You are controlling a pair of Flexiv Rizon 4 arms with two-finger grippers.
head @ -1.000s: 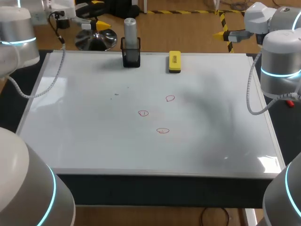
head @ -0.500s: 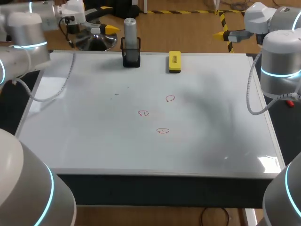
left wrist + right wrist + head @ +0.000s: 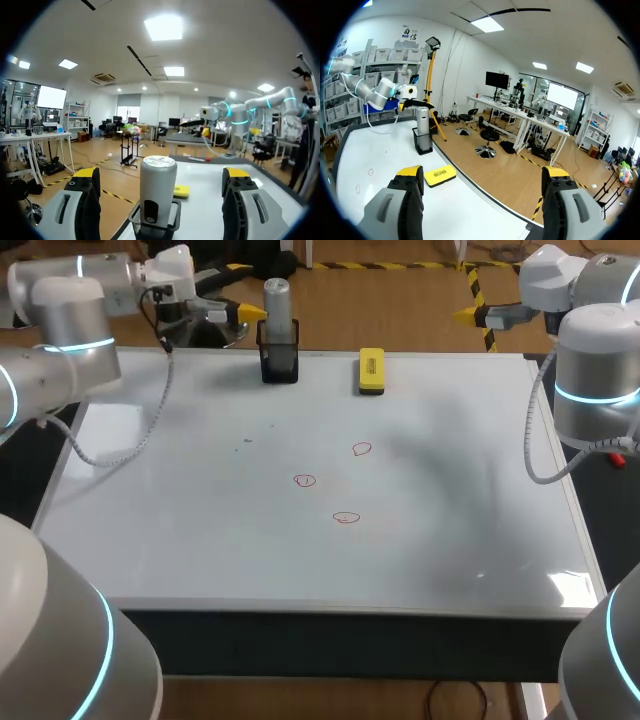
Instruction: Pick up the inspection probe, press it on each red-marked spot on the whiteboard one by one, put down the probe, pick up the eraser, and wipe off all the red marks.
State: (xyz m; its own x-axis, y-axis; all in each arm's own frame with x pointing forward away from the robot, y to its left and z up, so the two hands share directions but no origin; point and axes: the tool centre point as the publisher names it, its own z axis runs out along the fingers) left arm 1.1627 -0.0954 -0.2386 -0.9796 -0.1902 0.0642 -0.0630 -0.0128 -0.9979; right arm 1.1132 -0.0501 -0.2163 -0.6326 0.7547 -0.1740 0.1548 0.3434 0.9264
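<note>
The mesh holder's open rim [image 3: 292,331] is wider than the probe [image 3: 278,306]. The probe should slip out when I lift it, and the holder should stay standing, empty.
The grey cylindrical probe [image 3: 277,302] stands upright in a black mesh holder [image 3: 279,360] at the whiteboard's [image 3: 200,540] back edge. My left gripper [image 3: 243,290] is open, level with the probe and just left of it. In the left wrist view the probe [image 3: 158,192] stands ahead between the open fingers [image 3: 85,200], untouched, in its holder [image 3: 152,225]. The yellow eraser [image 3: 371,371] lies right of the holder. Three red marks [image 3: 361,449], [image 3: 305,480], [image 3: 346,517] sit mid-board. My right gripper [image 3: 482,172] is open and empty, off the board's far right corner.
A soft shadow falls on the board's right half. Small dark specks [image 3: 248,441] lie left of the marks. My right arm [image 3: 595,360] stands at the board's right edge. The right wrist view shows the eraser [image 3: 440,175] and probe [image 3: 422,121] along the back edge.
My left arm has swung right along the back edge, bringing its open gripper up beside the probe. The right arm has kept still.
</note>
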